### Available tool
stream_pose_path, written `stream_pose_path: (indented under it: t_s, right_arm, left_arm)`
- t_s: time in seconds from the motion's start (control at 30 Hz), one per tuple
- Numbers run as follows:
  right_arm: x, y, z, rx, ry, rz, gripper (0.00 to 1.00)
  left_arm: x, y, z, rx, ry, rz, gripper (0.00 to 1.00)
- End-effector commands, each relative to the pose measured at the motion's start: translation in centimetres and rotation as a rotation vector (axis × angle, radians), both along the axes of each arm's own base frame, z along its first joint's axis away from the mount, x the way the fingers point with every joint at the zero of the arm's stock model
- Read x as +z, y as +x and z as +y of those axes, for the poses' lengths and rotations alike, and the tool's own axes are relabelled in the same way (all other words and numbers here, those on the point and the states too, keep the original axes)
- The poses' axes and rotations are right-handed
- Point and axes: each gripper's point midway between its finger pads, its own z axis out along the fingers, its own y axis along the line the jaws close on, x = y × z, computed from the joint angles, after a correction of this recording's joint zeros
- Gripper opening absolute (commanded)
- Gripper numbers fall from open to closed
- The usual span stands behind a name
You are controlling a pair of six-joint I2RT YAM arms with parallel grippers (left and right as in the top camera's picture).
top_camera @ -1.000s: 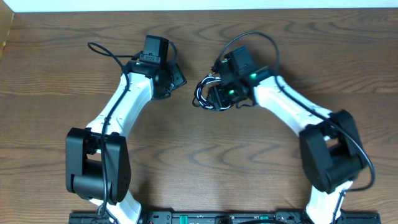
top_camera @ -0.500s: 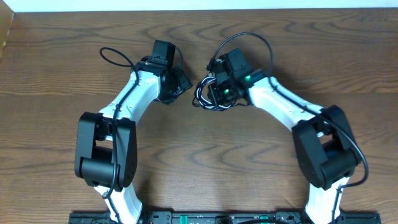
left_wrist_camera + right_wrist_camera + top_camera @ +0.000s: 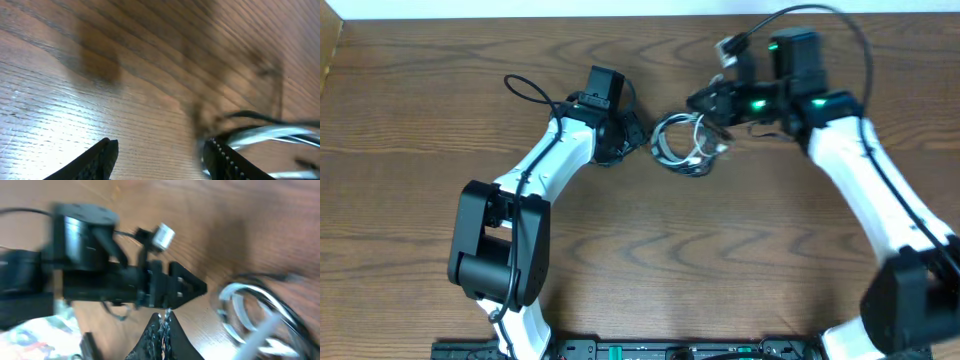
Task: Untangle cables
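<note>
My left gripper should hold the coil still (image 3: 660, 143) while my right gripper pulls, because the white cable in my right gripper (image 3: 698, 132) loops through the loose coil.
The cables (image 3: 682, 145) lie on the wood as one tangled coil of black and white loops. My left gripper (image 3: 638, 134) sits just left of the coil, open, with bare wood between its fingers (image 3: 160, 150). In the left wrist view, the blurred cables (image 3: 265, 134) run past its right finger (image 3: 225, 157). My right gripper (image 3: 698, 100) hovers above the coil's upper right and points left. Its jaws (image 3: 164, 319) are shut with a white cord held between them, running down to the coil. The white and black cable loops (image 3: 240, 312) lie to the right of its tips.
The left arm's black gripper body (image 3: 125, 280) fills the middle of the right wrist view, close ahead of the right fingertips. A thick black arm wire (image 3: 525, 90) loops off the left arm. The table's far edge (image 3: 640, 16) runs along the top.
The right gripper has shut and swung up and to the right, off the coil. The coil has shifted slightly right. The left arm has moved right, up to the coil's left side.
</note>
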Motion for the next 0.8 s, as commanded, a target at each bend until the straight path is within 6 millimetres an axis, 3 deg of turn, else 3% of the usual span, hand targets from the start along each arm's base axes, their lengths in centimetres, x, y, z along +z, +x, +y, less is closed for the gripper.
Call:
stream_pose_path:
  t_s: [0.0, 0.27, 0.33, 0.4, 0.47, 0.6, 0.77]
  right_arm:
    - [3.2, -1.5, 0.0, 0.037, 0.095, 0.007, 0.01]
    - [9.0, -2.2, -0.1, 0.124, 0.341, 0.049, 0.01]
    - [8.0, -0.3, -0.9, 0.033, 0.264, -0.037, 0.01]
    - [4.5, 2.0, -3.0, -0.170, 0.105, -0.007, 0.01]
    - [2.3, 2.5, -4.2, -0.267, 0.019, 0.048, 0.01]
    - [2.9, 1.5, -3.0, -0.201, 0.055, 0.057, 0.01]
    - [2.5, 2.0, -3.6, -0.240, 0.029, 0.052, 0.01]
  left_arm:
    - [-0.9, -0.2, 0.1, -0.021, 0.026, 0.009, 0.60]
    - [-1.2, -0.3, -0.1, -0.025, 0.028, 0.015, 0.60]
    - [-1.2, -0.3, -0.1, -0.025, 0.028, 0.015, 0.60]
    - [-1.2, -0.3, -0.1, -0.025, 0.027, 0.015, 0.60]
    - [-1.2, -0.3, -0.1, -0.025, 0.027, 0.016, 0.60]
    - [-1.0, -0.5, -0.8, -0.069, -0.008, 0.013, 0.59]
    - [0.1, -1.3, -4.2, -0.206, -0.130, -0.009, 0.58]
